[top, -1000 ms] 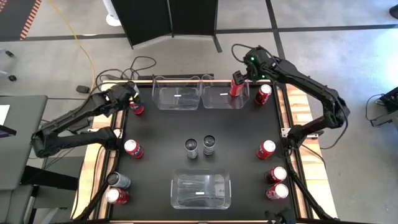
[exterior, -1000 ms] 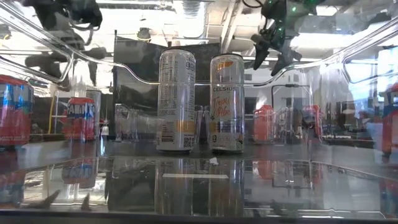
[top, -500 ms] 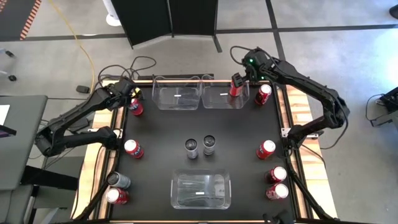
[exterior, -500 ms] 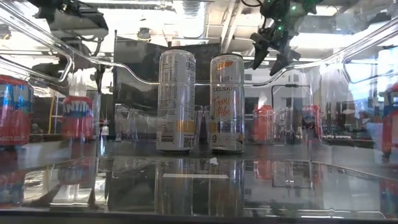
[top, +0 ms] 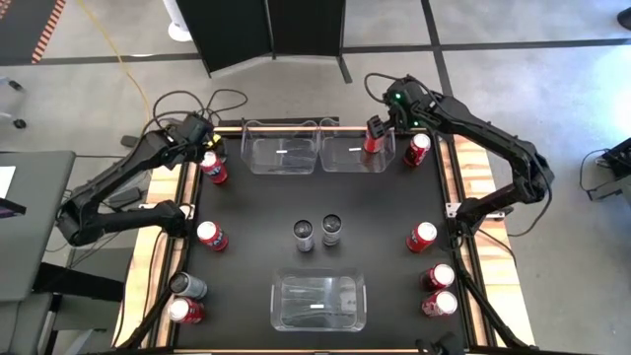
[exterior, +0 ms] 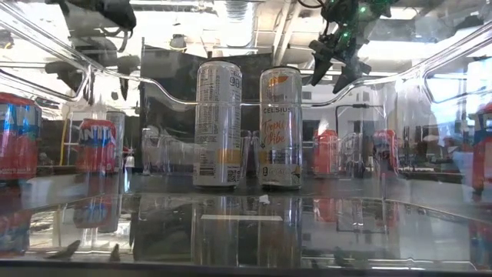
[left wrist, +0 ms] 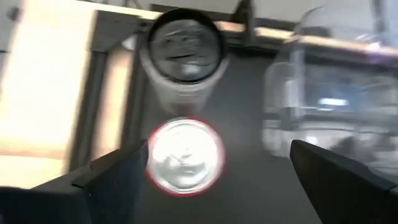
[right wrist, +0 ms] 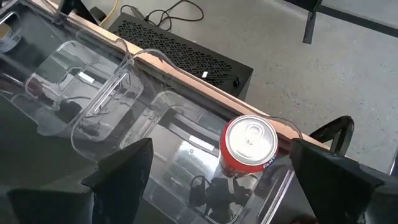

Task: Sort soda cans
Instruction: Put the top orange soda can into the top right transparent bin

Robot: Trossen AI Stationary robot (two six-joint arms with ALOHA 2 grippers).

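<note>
Next, my left gripper puts the red can [top: 214, 169] near the table's middle [top: 313, 194] first, because the can is standing under my left gripper, out of reach for my right gripper.
Soda cans stand upright across the black table. My left gripper [top: 204, 148] is open at the far left corner, raised above a red can [left wrist: 185, 155] and a silver can [left wrist: 183, 53] beyond it; its fingers [left wrist: 118, 177] touch neither. My right gripper [top: 376, 125] hangs open above the far right clear bin [top: 347, 158]. A red can [right wrist: 250, 146] stands on that bin's floor, below the gripper and clear of it. Two silver cans [top: 317, 232] stand at the table's middle.
An empty clear bin [top: 279, 153] sits at the far edge, another [top: 318, 301] at the near edge. Red cans stand at the right side [top: 422, 237] [top: 440, 291] [top: 419, 148]. At the left are a red can [top: 210, 235], a silver can [top: 189, 286] and a red can [top: 185, 312].
My left gripper has risen and drawn back toward the table's far left corner, away from the red can, which stays standing on the table. My right arm has kept still.
</note>
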